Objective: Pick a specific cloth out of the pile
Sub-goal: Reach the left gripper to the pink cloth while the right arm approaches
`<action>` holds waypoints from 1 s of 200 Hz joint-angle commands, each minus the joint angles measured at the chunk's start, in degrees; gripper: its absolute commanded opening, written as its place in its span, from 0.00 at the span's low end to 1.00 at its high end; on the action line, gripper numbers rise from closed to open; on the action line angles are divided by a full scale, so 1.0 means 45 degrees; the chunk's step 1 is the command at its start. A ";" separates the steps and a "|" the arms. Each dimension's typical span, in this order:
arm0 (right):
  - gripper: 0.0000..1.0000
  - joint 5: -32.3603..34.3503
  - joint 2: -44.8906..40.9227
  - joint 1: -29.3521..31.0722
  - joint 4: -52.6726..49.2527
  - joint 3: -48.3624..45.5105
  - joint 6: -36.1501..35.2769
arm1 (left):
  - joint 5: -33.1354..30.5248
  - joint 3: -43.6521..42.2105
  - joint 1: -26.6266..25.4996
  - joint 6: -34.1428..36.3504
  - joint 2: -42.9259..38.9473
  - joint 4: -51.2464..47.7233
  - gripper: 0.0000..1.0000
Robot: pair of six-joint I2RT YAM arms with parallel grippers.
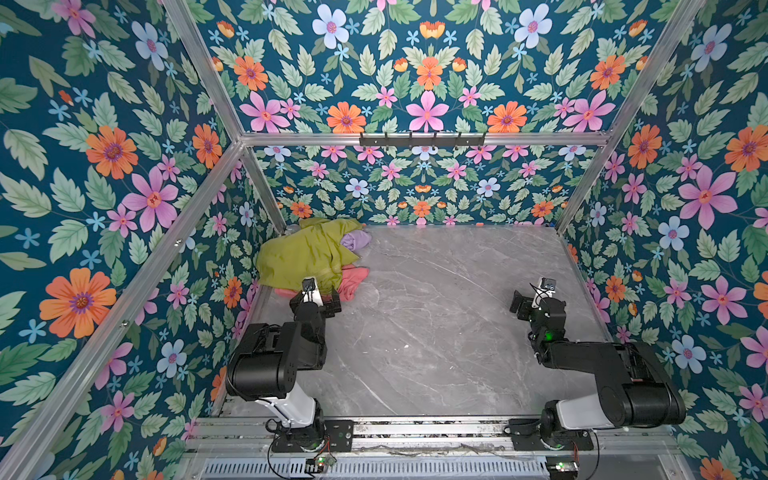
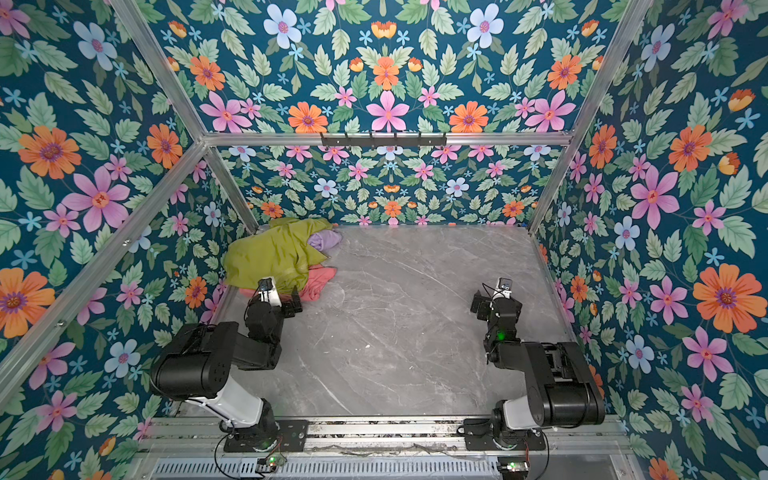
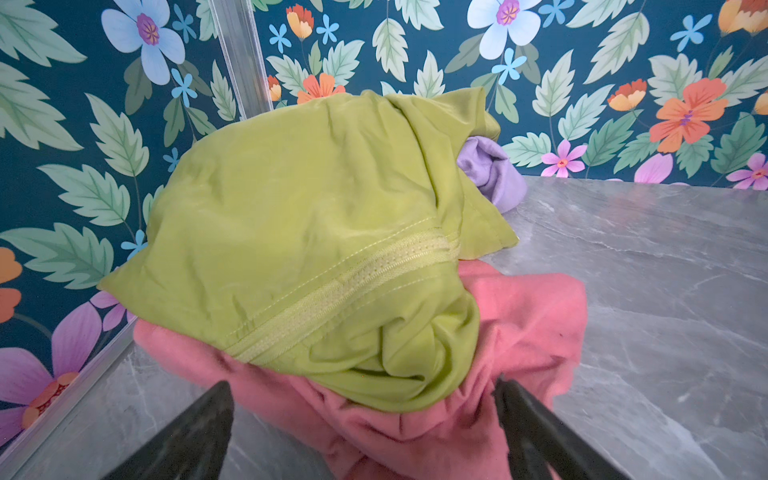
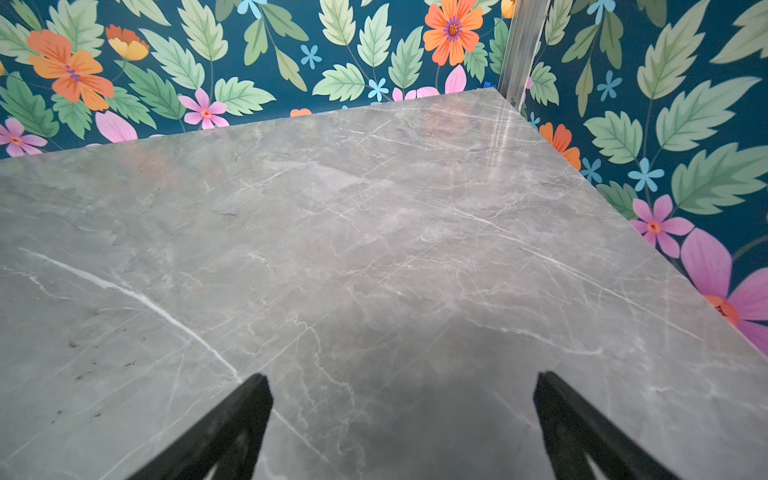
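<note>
The yellow-green garment [image 3: 320, 208] covers most of the coral-pink cloth, so the robot's left gripper should grab the cloth's free flap [image 3: 536, 344] from above.
The pile sits in the table's back-left corner in both top views. A large yellow-green garment [image 1: 305, 253] [image 3: 316, 232] lies on top, with a small lilac cloth [image 1: 356, 241] [image 3: 492, 174] tucked at its far side. The coral-pink cloth [image 1: 352, 283] [image 2: 318, 279] [image 3: 528, 316] pokes out from under the green one at the near side. My left gripper [image 1: 329, 306] [image 3: 361, 384] is open at the pile's near edge, and bunched pink fabric lies below and beyond its fingers. My right gripper [image 1: 519, 306] [image 4: 402, 375] hangs open over bare marble on the right, holding nothing.
The grey marble table [image 1: 449, 316] is boxed in by floral walls with aluminium posts [image 3: 239, 54] close to the pile. A black hook rail [image 1: 422, 140] hangs on the back bar. The arm bases stand on the front rail [image 1: 415, 432].
</note>
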 commanded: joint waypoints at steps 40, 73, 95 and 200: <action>0.99 0.0420 -0.2160 0.0183 -0.3482 0.1015 0.0029 | -0.0645 0.0252 0.0006 -0.0120 -0.1623 -0.1674 1.00; 0.99 0.0821 -0.2989 0.0218 -0.4385 0.1132 0.0457 | -0.1689 0.1161 0.0006 -0.0087 -0.2492 -0.4555 1.00; 0.99 0.0697 -0.3347 0.0227 -0.4852 0.1219 0.0828 | -0.2707 0.1744 0.0006 -0.0126 -0.2876 -0.5851 1.00; 0.99 0.0914 -0.3239 0.1972 -0.8055 0.3018 0.2157 | -0.2059 0.7282 -0.1340 -0.1150 -0.2122 -1.5502 1.00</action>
